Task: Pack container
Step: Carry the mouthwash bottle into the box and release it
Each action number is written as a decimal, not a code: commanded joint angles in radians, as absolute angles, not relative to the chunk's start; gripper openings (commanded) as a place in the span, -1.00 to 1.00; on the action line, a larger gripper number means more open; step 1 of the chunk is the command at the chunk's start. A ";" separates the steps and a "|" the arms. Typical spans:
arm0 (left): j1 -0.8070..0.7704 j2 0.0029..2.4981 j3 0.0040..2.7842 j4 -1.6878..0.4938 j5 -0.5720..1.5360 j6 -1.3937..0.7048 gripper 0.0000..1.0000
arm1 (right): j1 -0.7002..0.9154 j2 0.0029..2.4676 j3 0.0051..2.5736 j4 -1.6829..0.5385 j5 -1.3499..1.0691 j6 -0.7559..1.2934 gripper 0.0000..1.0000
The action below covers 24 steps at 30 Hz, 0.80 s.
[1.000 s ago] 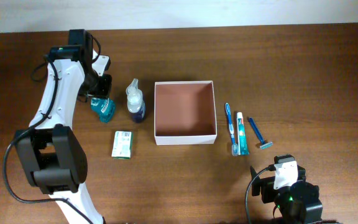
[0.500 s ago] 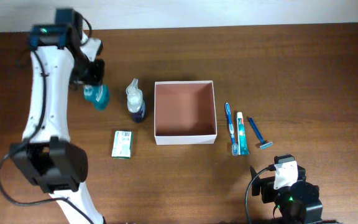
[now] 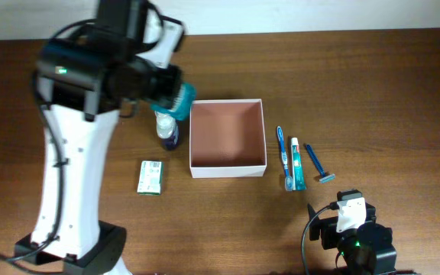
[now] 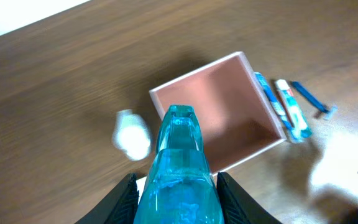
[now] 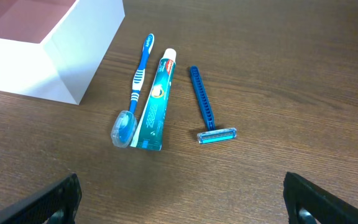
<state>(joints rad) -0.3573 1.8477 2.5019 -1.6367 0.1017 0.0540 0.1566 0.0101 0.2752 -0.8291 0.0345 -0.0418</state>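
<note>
The teal bottle [image 3: 180, 102] is lifted, and the container's far corner [image 3: 247, 118] by the toothbrush is open. My left gripper should keep going there, lower the bottle inside and let go.
The container [image 3: 260, 164], a square white-walled box with a reddish-brown inside, sits mid-table and is empty; it also shows in the left wrist view [image 4: 229, 127] and its corner in the right wrist view [image 5: 86, 56]. My left gripper [image 3: 176, 98] is shut on a teal bottle [image 4: 179, 168] and holds it in the air just left of the box's top-left corner. My right gripper [image 5: 179, 202] is open and empty, low over the table near the front edge, below a blue toothbrush [image 5: 137, 81], a toothpaste tube [image 5: 155, 99] and a blue razor [image 5: 205, 109].
A clear spray bottle with dark blue liquid [image 3: 166, 131] stands left of the box, partly under the left arm. A green-and-white flat packet [image 3: 150, 177] lies front left. Toothbrush [image 3: 283, 153], toothpaste [image 3: 297, 164] and razor [image 3: 317, 163] lie right of the box.
My left arm has lifted the teal bottle off the table at the far left and carried it right and up, to the box's left corner. The right arm has not moved.
</note>
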 commanded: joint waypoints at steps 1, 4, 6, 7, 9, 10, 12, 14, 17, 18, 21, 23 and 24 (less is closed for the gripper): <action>-0.438 1.889 2.481 -1.597 0.117 0.010 -0.62 | 0.149 0.003 0.271 -0.826 0.030 -0.044 0.98; -0.498 1.943 2.434 -1.548 0.117 0.010 -0.62 | 0.149 0.003 0.271 -0.826 0.030 -0.044 0.98; -0.533 1.987 2.402 -1.510 0.117 0.010 -0.62 | 0.149 0.003 0.271 -0.826 0.030 -0.044 0.98; -0.548 2.012 2.385 -1.490 0.117 0.010 -0.62 | 0.149 0.003 0.271 -0.826 0.030 -0.044 0.98; -0.571 2.062 2.360 -1.449 0.115 0.010 -0.62 | 0.149 0.003 0.271 -0.826 0.030 -0.044 0.98; -0.580 2.090 2.354 -1.428 0.115 0.010 -0.62 | 0.149 0.003 0.271 -0.826 0.030 -0.044 0.98; -0.593 2.147 2.354 -1.383 0.108 0.011 -0.62 | 0.149 0.003 0.271 -0.826 0.030 -0.044 0.98; -0.600 2.209 2.354 -1.326 0.105 0.012 -0.60 | 0.149 0.003 0.271 -0.826 0.030 -0.044 0.98; -0.602 2.282 2.354 -1.287 0.107 0.012 -0.60 | 0.149 0.003 0.271 -0.826 0.030 -0.044 0.98; -0.602 2.302 2.354 -1.281 0.109 0.012 -0.60 | 0.149 0.003 0.271 -0.826 0.030 -0.044 0.98; -0.602 2.341 2.354 -1.267 0.108 0.015 -0.60 | 0.149 0.003 0.271 -0.826 0.030 -0.044 0.97; -0.602 2.346 2.354 -1.259 0.108 0.016 -0.54 | 0.149 0.003 0.271 -0.826 0.030 -0.044 0.97; -0.603 2.346 2.354 -1.251 0.109 0.020 -0.40 | 0.149 0.003 0.271 -0.826 0.030 -0.044 0.98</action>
<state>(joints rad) -0.6010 2.3604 2.3394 -1.2728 0.1009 0.0212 0.1566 0.0101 0.2752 -0.8291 0.0345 -0.0422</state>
